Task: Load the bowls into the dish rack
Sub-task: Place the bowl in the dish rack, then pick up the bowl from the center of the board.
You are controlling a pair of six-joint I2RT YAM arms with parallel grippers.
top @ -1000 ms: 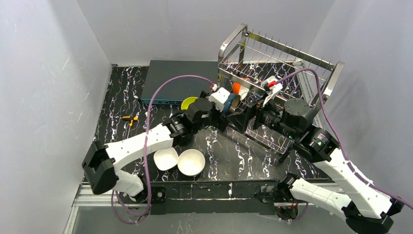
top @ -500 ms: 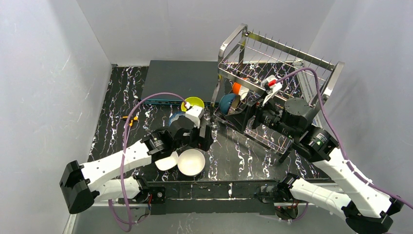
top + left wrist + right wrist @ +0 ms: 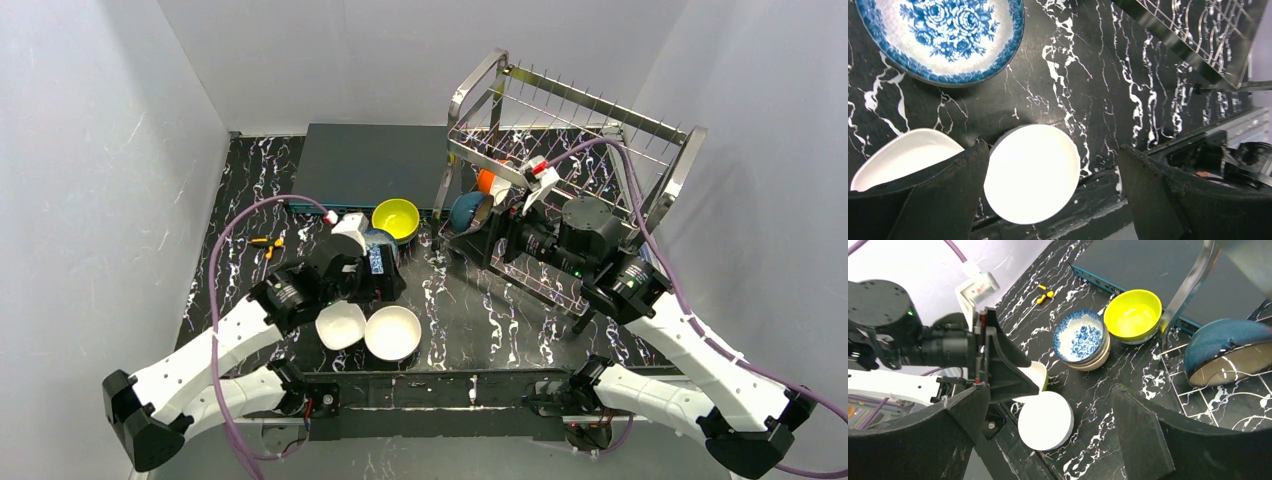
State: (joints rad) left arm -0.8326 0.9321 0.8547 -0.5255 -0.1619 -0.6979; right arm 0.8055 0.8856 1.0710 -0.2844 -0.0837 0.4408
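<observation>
I should first lift the round white bowl (image 3: 393,333) tilted by its rim (image 3: 420,333) with my right gripper and then hand it to my left gripper, because the bowl is lying flat with its opening up.
The steel dish rack (image 3: 590,103) stands at the back right; a dark blue bowl (image 3: 466,209) and an orange bowl (image 3: 486,180) lean in its lower tier. On the table lie a yellow bowl (image 3: 396,215), a blue-flowered bowl (image 3: 943,35) and two white bowls (image 3: 392,332) (image 3: 340,325). My left gripper (image 3: 381,274) hangs open above the round white bowl (image 3: 1030,172), holding nothing. My right gripper (image 3: 496,236) is open and empty at the rack's left end, near the dark blue bowl (image 3: 1228,347).
A flat dark grey-blue box (image 3: 370,165) lies behind the yellow bowl. A small yellow-orange tool (image 3: 265,243) sits at the left. The table's near edge and metal rail (image 3: 440,385) run just in front of the white bowls.
My left gripper has pulled back from the rack toward the near left, leaving the dark blue bowl in the lower tier. It now hovers over the table's bowls. The right arm shifted slightly left.
</observation>
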